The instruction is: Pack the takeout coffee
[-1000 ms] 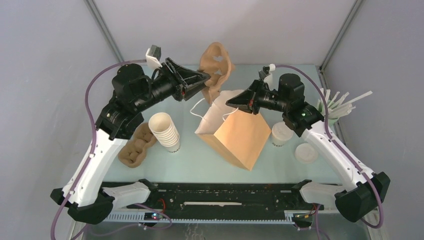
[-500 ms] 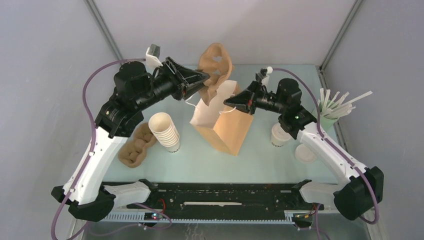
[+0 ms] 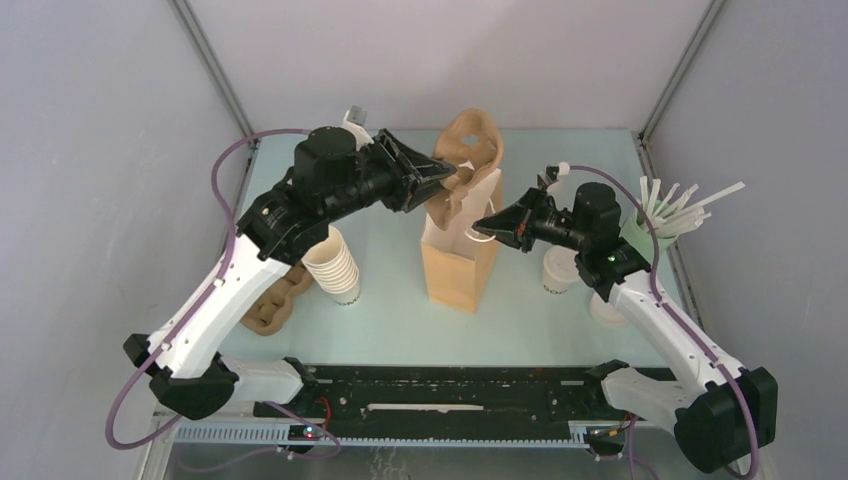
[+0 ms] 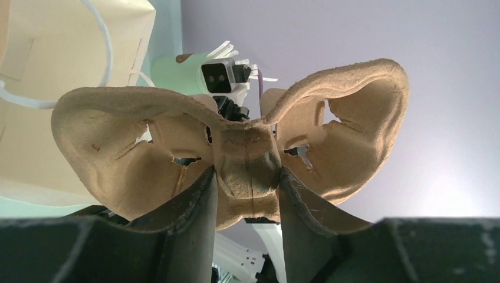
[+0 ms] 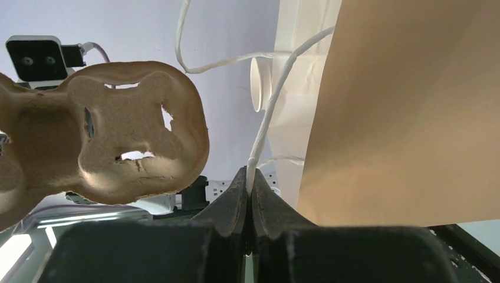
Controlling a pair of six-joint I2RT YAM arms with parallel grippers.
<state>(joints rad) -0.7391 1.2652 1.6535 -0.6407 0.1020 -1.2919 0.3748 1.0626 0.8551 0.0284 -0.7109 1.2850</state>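
Note:
Next, I bring the carrier back over the bag's opening (image 3: 451, 236) with my left gripper before I lower it in, because the carrier's far end (image 3: 474, 127) hangs past the bag's edge.
The takeout coffee (image 3: 558, 268), a small cream cup with a white lid, stands on the table right of the bag, partly behind my right arm. A brown paper bag (image 3: 459, 262) stands upright in the middle. My right gripper (image 3: 482, 225) is shut on the bag's white string handle (image 5: 263, 126), holding it at the bag's right top edge. My left gripper (image 3: 449, 175) is shut on the middle bridge of a brown pulp cup carrier (image 3: 476, 150), held above the bag's mouth. The carrier also shows in the left wrist view (image 4: 247, 159) and the right wrist view (image 5: 118, 138).
A stack of nested cream cups (image 3: 333, 264) stands left of the bag. A second pulp carrier (image 3: 275, 297) sits at the left. A loose white lid (image 3: 606, 308) lies at the right. A green cup of straws (image 3: 662, 222) stands far right.
The bag has gone from tilted to upright as my right gripper pulled its handle right. My left gripper has carried the pulp carrier right, over the bag's mouth.

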